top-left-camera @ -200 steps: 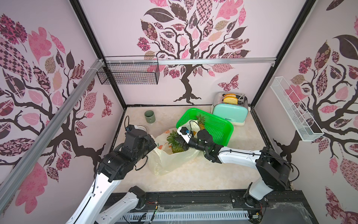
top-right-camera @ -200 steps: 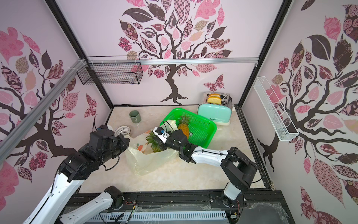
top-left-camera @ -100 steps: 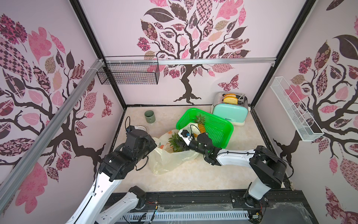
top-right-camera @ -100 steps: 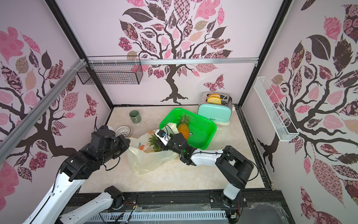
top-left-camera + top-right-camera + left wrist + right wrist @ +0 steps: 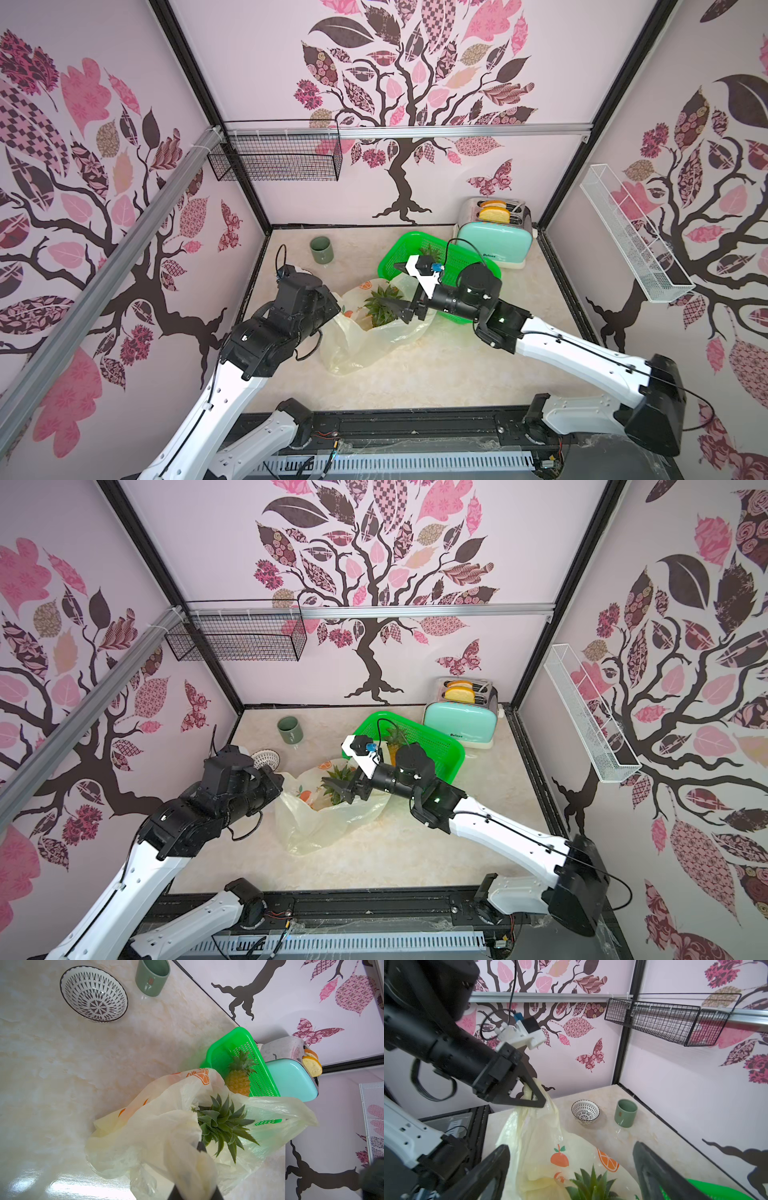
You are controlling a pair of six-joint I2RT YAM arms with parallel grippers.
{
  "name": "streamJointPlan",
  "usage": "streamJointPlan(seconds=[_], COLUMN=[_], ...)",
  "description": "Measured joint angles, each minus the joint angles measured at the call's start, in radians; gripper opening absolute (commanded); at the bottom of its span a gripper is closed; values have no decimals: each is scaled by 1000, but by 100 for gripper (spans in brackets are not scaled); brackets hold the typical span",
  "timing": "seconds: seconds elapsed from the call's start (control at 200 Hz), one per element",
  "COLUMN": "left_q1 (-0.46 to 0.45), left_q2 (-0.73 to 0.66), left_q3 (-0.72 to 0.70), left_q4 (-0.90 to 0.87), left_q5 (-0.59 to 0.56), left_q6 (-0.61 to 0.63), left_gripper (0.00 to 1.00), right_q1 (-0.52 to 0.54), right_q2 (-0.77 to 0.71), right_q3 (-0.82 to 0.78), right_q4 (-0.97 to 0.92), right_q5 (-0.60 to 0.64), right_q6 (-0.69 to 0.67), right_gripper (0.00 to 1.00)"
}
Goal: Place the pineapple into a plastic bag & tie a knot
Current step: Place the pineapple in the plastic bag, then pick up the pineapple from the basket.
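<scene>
The crown of the pineapple (image 5: 430, 252) in the basket is clear of the bag, so my right gripper should keep going there until its fingers close around the leaves.
The pale-yellow plastic bag (image 5: 365, 345) with orange-fruit prints lies open on the table in both top views. A pineapple (image 5: 382, 307) stands inside it, and its green crown (image 5: 222, 1126) sticks out of the mouth. My left gripper (image 5: 199, 1147) is shut on a bunched strap of the bag film and holds it up at the bag's left side (image 5: 535, 1095). My right gripper (image 5: 571, 1146) is open just above the crown (image 5: 591, 1186), its fingers wide apart with nothing between them. No knot shows in any view.
A green perforated basket (image 5: 465, 257) behind the bag holds a second pineapple (image 5: 239, 1078). A mint toaster (image 5: 494, 243) stands at the back right. A green cup (image 5: 321, 249) and a patterned bowl (image 5: 93, 999) stand at the back left. Wire baskets hang on the walls.
My right gripper has opened and let go of the pineapple's crown, then drawn back a little. The pineapple now rests in the bag. The left gripper has kept its hold.
</scene>
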Motion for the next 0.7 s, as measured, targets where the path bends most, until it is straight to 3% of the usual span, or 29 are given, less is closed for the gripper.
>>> streamJointPlan(seconds=[0.145,0.315,0.47,0.7], left_q1=[0,0,0,0], left_q2=[1,-9,-16,-15], left_q3=[0,0,0,0], left_q4=[2,2,2,2], left_q5=[-6,-18,-27,-33], left_q6=[3,3,3,3], left_gripper=[0,0,0,0], right_q1=[-66,-269,-413,-429], right_q2=[-34,-39,122,401], right_q3=[174,229,304,417], right_q4=[-249,-427,-570,-687], right_q5=[114,190,204,276], right_q6=[181,352,451,534], right_gripper=[89,89,97,99])
